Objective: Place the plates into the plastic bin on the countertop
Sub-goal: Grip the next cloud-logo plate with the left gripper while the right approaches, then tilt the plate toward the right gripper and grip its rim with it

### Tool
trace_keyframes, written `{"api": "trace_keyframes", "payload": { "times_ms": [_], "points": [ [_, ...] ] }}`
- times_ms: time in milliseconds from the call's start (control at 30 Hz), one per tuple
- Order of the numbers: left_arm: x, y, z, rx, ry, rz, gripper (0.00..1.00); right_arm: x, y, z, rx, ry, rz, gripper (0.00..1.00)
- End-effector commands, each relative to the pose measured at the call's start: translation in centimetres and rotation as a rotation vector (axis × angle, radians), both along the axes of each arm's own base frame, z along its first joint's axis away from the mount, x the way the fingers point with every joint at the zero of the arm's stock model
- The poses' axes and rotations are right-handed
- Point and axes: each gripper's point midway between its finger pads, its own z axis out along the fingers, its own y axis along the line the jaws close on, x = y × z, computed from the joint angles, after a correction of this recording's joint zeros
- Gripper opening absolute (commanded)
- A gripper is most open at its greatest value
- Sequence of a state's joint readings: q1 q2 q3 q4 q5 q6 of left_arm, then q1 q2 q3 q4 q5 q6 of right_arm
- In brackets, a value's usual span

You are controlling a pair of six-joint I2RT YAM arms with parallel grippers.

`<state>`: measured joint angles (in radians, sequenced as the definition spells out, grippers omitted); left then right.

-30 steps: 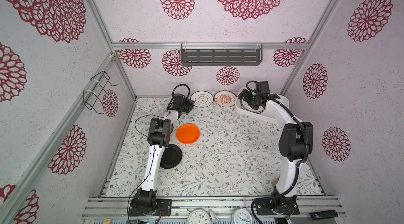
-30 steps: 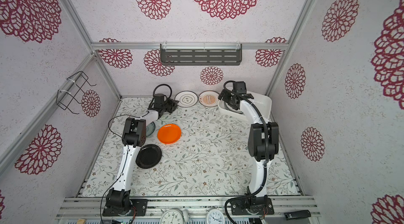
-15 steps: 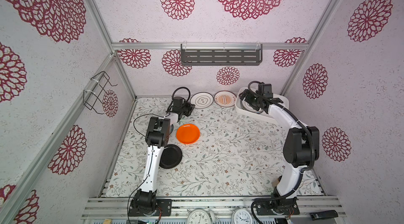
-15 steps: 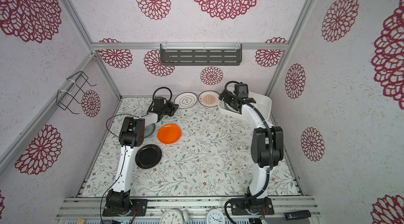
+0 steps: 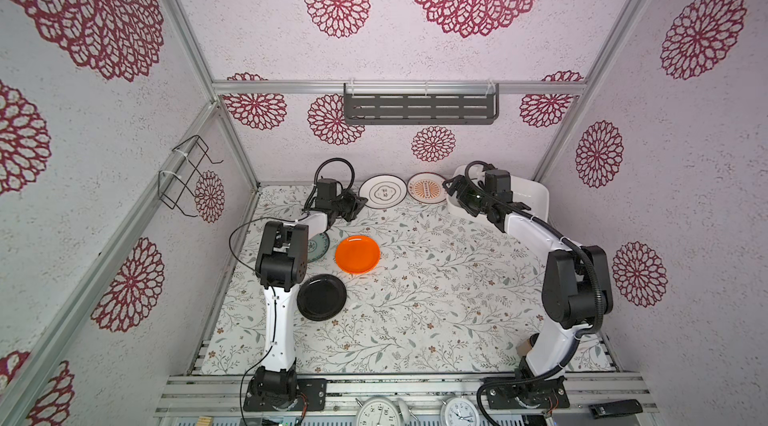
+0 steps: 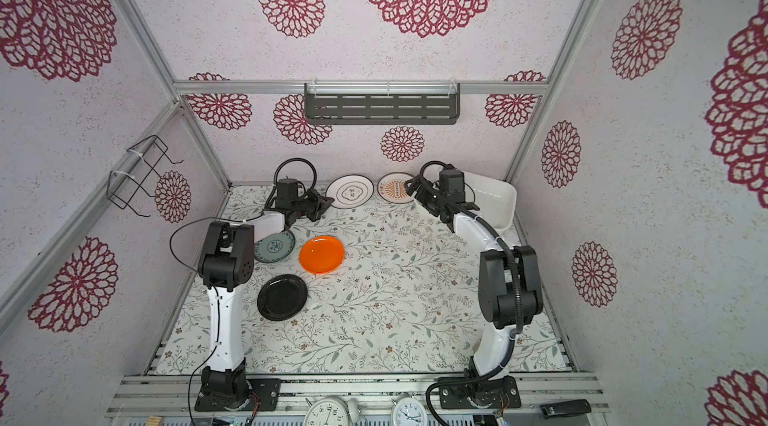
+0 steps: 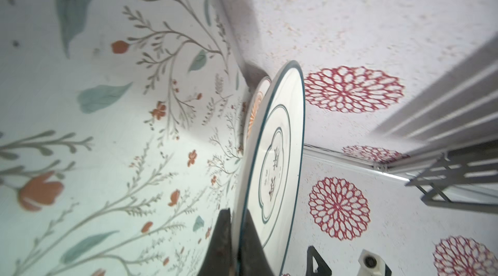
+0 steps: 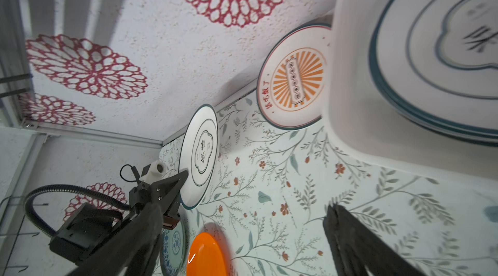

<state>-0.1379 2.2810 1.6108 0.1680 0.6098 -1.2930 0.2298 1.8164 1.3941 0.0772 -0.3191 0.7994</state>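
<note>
Next, I take the plate's free rim with my right gripper and carry the plate into the plastic bin, because my left gripper is holding the white plate far from the bin.
A white plate with thin rings stands tilted at the back wall. My left gripper is shut on its near rim. A sunburst plate leans beside it. The plastic bin sits at the back right and holds ringed plates. My right gripper is open and empty at the bin's left end. Orange, teal and black plates lie on the countertop.
A dark grey slotted shelf hangs on the back wall above the plates. A black wire rack is fixed to the left wall. Two clocks lie at the front rail. My left arm's elbow partly covers the teal plate.
The left jaws have closed fully on the ringed plate's rim. The right arm's elbow has swung out to the right, and its gripper stays open at the bin's left end.
</note>
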Motion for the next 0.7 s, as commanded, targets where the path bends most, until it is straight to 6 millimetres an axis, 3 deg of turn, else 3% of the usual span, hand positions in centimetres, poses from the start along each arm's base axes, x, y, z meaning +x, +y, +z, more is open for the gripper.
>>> {"api": "trace_keyframes", "payload": {
  "times_ms": [0, 167, 300, 367, 400, 533, 667],
  "points": [
    [-2.2, -0.5, 4.5, 0.008, -0.084, -0.128, 0.00, -0.4, 4.4, 3.3, 0.079, -0.109, 0.090, 0.96],
    [-5.5, -0.6, 6.5, 0.094, -0.111, -0.220, 0.00, -0.9, 8.4, 3.1, 0.118, -0.120, 0.148, 0.91],
    [-7.5, -0.9, 7.8, 0.107, -0.145, -0.273, 0.00, -1.2, 10.5, 2.3, 0.127, -0.110, 0.178, 0.85],
    [-8.2, -0.9, 7.8, 0.113, -0.145, -0.281, 0.00, -1.3, 11.2, 1.8, 0.130, -0.095, 0.188, 0.77],
    [-8.7, -0.7, 9.6, 0.117, -0.184, -0.277, 0.00, -1.3, 11.3, 1.4, 0.123, -0.081, 0.182, 0.75],
    [-9.8, -0.7, 10.6, 0.127, -0.207, -0.295, 0.00, -1.6, 11.4, 0.8, 0.108, -0.068, 0.160, 0.66],
    [-10.3, -0.8, 11.2, 0.127, -0.223, -0.309, 0.00, -1.8, 11.8, 0.8, 0.115, -0.061, 0.170, 0.45]
  ]
}}
